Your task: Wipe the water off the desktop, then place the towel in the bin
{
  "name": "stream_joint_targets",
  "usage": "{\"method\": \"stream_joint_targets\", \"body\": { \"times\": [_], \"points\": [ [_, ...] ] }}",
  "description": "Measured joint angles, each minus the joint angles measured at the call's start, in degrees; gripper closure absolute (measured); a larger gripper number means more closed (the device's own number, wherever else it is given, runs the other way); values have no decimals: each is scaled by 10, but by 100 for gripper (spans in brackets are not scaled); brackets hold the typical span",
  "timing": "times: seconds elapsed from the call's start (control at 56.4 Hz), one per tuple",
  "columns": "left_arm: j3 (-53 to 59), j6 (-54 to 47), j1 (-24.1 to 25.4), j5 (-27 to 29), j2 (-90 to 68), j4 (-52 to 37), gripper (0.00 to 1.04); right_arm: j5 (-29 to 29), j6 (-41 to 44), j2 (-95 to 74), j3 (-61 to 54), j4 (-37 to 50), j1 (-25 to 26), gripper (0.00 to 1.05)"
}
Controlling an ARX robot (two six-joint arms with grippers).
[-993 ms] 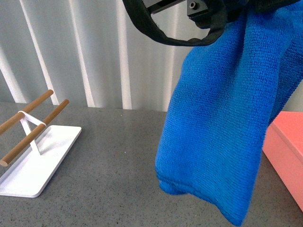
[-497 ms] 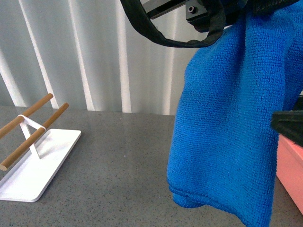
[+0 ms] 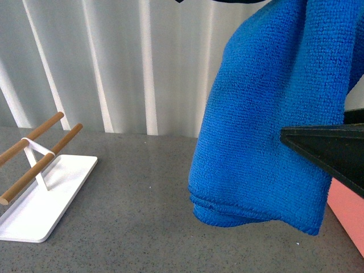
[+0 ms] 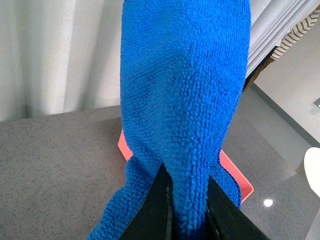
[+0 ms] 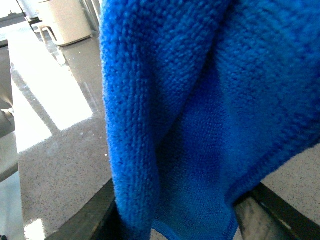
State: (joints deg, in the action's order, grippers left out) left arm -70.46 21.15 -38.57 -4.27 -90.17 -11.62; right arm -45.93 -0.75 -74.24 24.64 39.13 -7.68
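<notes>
The towel (image 4: 185, 90) is hanging in soft, deep folds (image 5: 187, 107), so it will sink into a crumpled pile inside the bin when I lower it.
The royal-blue towel (image 3: 267, 125) hangs in thick folds from the top right of the front view, above the dark speckled desktop (image 3: 131, 216). My left gripper (image 4: 187, 200) is shut on the towel (image 4: 185, 90); it is out of the front view, above the frame. The salmon-pink bin (image 4: 239, 179) shows under the towel in the left wrist view and at the right edge of the front view (image 3: 348, 215). My right gripper (image 5: 180, 215) is open, and the towel (image 5: 200, 100) hangs between its fingers (image 5: 90, 215). One black finger (image 3: 330, 151) shows in front of the towel.
A white tray (image 3: 40, 205) with two wooden bars (image 3: 42, 159) stands at the left on the desktop. White curtain folds (image 3: 114, 62) run behind the desktop. A white appliance (image 5: 62, 20) stands far off in the right wrist view.
The towel has risen and its lower edge has swung left. The left gripper has gone out of the top of the front view. The right gripper's black finger has come further in from the right.
</notes>
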Motion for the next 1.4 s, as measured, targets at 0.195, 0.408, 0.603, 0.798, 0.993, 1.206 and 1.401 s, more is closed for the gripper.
{"method": "stream_joint_targets", "body": {
  "times": [0.195,0.408,0.603,0.798,0.993,1.206,1.401],
  "points": [
    [0,0,8,-1,0,1,99,-1,-13,10,0,10,13,84],
    [0,2,14,-2,0,4,99,-8,-26,25,0,16,31,101],
    [2,2,21,-3,1,9,99,-10,-47,33,13,24,52,101],
    [14,0,48,-7,3,15,75,-11,-75,38,38,31,68,101],
    [63,-26,120,-14,6,15,41,6,-102,35,57,36,79,101],
    [158,-192,271,-5,9,18,6,43,-126,7,85,25,85,101],
    [253,-281,377,-104,91,71,7,63,-119,-5,92,7,82,101]
  ]
}}
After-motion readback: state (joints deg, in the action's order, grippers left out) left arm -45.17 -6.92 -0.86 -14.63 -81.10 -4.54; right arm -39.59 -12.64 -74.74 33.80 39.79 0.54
